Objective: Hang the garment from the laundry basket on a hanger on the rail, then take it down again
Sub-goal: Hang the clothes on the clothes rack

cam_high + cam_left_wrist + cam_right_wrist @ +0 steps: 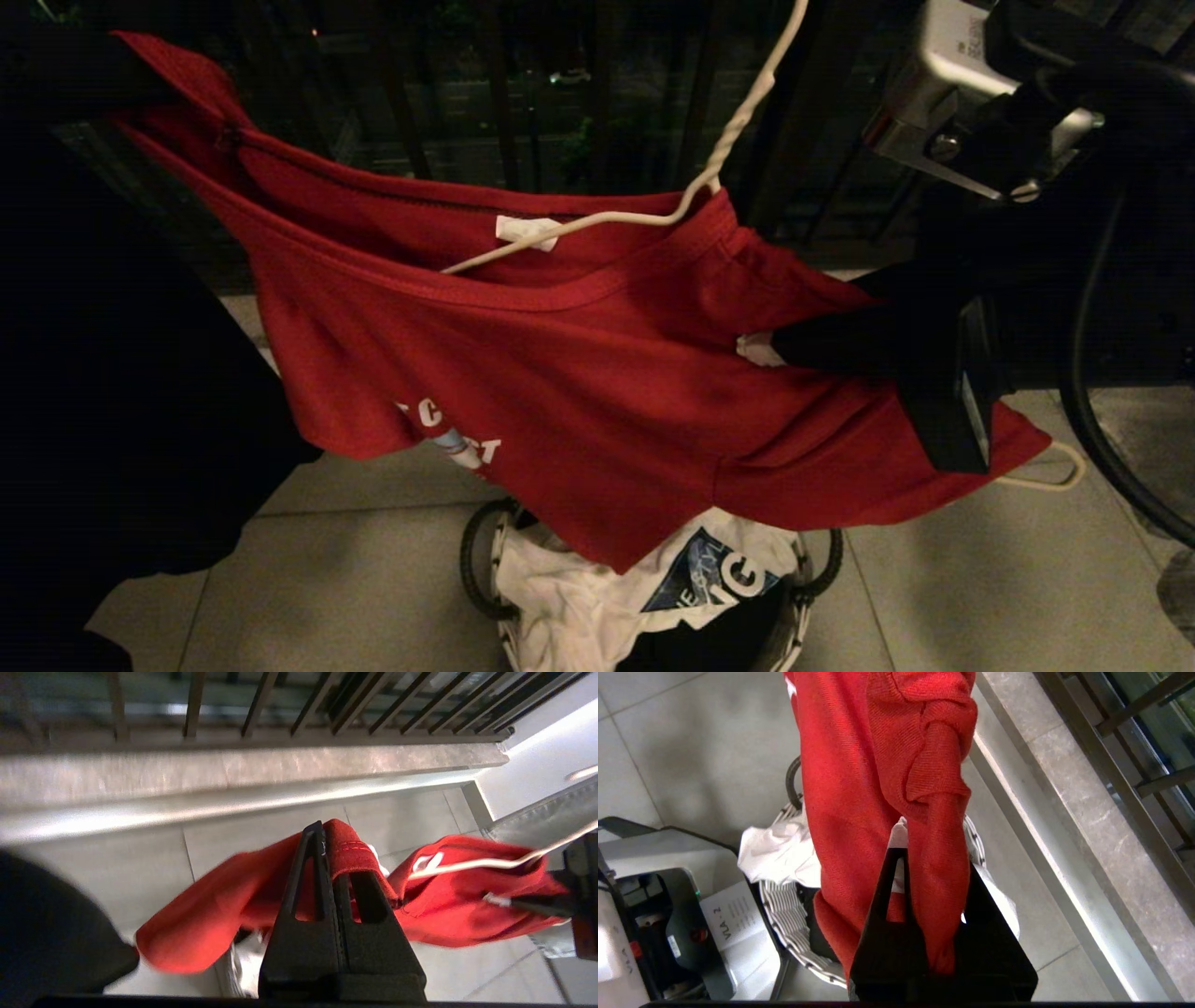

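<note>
The robot's left gripper should lift the garment's stitched edge back toward the hanger [618, 217], because the hanger's arm [493, 253] slopes down inside the garment's neck opening, well short of that edge.
The red garment [597, 373] hangs spread in the air above the laundry basket [478, 560], with its white chest print low on the left. The white wire hanger [597, 222] has one arm inside the neck opening, and its twisted neck runs up out of the head view. One end of the hanger pokes out under the cloth at the lower right. My left gripper [322, 830] is shut on a stitched edge of the garment at the upper left. My right gripper [780, 347] is shut on a fold of red cloth at the right. The rail is out of view.
A white T-shirt with a dark graphic [579, 597] lies in the basket. Dark balcony bars [504, 93] and a stone ledge [233, 774] stand close behind the garment. My own base [668, 905] stands beside the basket on the grey tiled floor [373, 560].
</note>
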Controlling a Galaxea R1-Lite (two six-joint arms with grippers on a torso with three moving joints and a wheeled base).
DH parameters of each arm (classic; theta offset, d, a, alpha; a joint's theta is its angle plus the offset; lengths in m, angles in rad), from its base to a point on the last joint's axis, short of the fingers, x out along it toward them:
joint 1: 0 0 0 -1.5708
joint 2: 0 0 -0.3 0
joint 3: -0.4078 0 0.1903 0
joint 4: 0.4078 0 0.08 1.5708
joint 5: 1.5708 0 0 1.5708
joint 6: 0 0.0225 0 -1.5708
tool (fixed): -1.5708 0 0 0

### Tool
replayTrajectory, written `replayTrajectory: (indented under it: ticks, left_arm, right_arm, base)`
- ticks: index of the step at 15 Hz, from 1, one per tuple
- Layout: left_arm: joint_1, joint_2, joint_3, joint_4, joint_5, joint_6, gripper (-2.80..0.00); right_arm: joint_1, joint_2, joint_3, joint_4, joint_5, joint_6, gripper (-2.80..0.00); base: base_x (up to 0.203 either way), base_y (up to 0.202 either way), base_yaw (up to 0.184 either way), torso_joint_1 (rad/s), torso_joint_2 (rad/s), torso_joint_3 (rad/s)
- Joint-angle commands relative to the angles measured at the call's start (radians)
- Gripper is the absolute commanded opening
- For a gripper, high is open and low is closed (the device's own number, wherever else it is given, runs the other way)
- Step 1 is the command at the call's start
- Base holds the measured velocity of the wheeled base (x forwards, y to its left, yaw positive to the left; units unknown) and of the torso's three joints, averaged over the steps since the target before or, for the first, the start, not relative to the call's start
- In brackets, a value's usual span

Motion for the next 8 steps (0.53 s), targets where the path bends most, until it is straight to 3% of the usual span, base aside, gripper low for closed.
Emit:
replayTrajectory:
  ticks: [1,3,5,8]
  left_arm:
    - [-0.015,0.044,-0.044,0.004,0.004,0.016,-2.80]
    - [-0.044,0.055,-0.097,0.076,0.040,0.039,-2.80]
    - [-0.083,0.063,-0.137,0.191,0.143,0.048,-2.80]
    - [-0.085,0.079,-0.133,0.218,0.255,0.049,-2.80]
  right_arm:
    - [0.002,0.028,-0.017,-0.001,0.000,-0.003,-2.80]
    - [0.000,0.043,-0.043,-0.017,-0.008,-0.002,-2.80]
    - [-0.017,0.033,-0.061,-0.019,-0.009,-0.002,-2.80]
    - [-0.038,-0.001,-0.044,-0.012,-0.009,-0.001,-2.80]
  base:
    - [0.000,0.000,0.000,0.000,0.00,0.000]
    - [0.000,0.000,0.000,0.000,0.00,0.000]
    - [0.000,0.000,0.000,0.000,0.00,0.000]
    - [0.000,0.000,0.000,0.000,0.00,0.000]
